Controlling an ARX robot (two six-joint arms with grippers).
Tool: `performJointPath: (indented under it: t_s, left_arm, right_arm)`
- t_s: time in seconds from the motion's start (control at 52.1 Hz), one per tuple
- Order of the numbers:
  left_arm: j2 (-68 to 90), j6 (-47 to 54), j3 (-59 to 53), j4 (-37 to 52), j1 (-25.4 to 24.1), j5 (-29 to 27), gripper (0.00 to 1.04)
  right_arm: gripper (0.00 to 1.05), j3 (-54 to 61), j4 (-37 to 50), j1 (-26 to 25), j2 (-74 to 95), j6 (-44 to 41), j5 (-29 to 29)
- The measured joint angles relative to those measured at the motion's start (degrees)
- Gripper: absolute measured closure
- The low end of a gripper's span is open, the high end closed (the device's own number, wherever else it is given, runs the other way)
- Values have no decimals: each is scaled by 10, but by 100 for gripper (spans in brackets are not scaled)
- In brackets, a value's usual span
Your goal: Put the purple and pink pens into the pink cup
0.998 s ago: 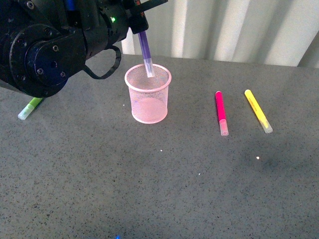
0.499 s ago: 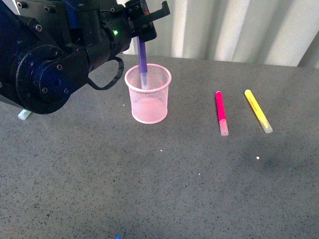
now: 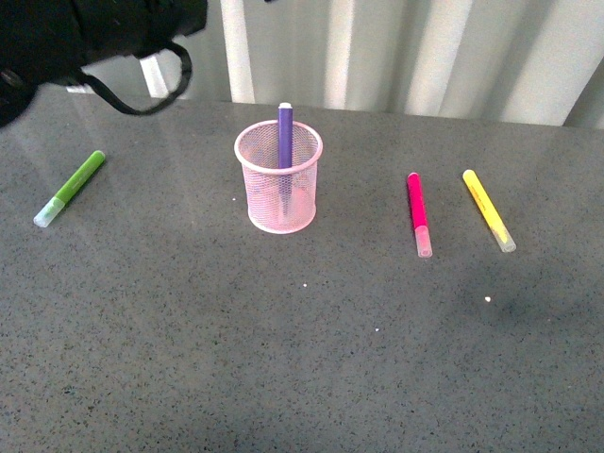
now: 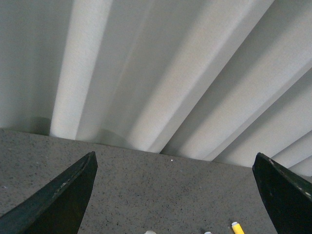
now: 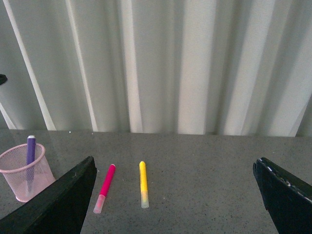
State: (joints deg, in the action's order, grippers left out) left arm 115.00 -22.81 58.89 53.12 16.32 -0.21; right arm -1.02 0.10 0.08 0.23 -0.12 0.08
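Observation:
The pink cup's opening [image 5: 15, 158] is wide around the purple pen [image 5: 30, 151]. I expect the purple pen to lean to the side when I lower the pink pen in.
The pink cup [image 3: 278, 189] stands on the grey table, left of centre. The purple pen [image 3: 284, 142] stands upright inside it, its end above the rim. The pink pen [image 3: 418, 213] lies flat on the table to the right of the cup. The cup [image 5: 27, 173], purple pen [image 5: 30, 148] and pink pen [image 5: 106, 186] also show in the right wrist view. My left arm [image 3: 85, 38] is raised at the top left; its gripper [image 4: 175, 195] is open and empty, high above the table. My right gripper [image 5: 175, 195] is open and empty, out of the front view.
A yellow marker [image 3: 489, 209] lies right of the pink pen; it also shows in the right wrist view [image 5: 143, 184]. A lime-green marker [image 3: 71, 187] lies at the far left. A ribbed white wall [image 3: 425, 52] runs along the table's back edge.
My left gripper let go of the purple pen, which now stands in the cup, and the arm pulled up and to the left. The green marker is uncovered.

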Motion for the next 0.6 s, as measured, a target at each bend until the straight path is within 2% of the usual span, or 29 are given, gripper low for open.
performJointPath:
  t_s: [0.25, 0.365, 0.595]
  left_arm:
    - [-141, 14, -54, -152, -48, 57, 7]
    - [-224, 34, -89, -228, -77, 109, 7]
    - [-398, 71, -171, -311, -137, 201, 7]
  right_arm:
    - [7, 0, 0, 0, 0, 0, 0]
    - [7, 0, 0, 0, 0, 0, 0]
    - [7, 0, 0, 0, 0, 0, 0]
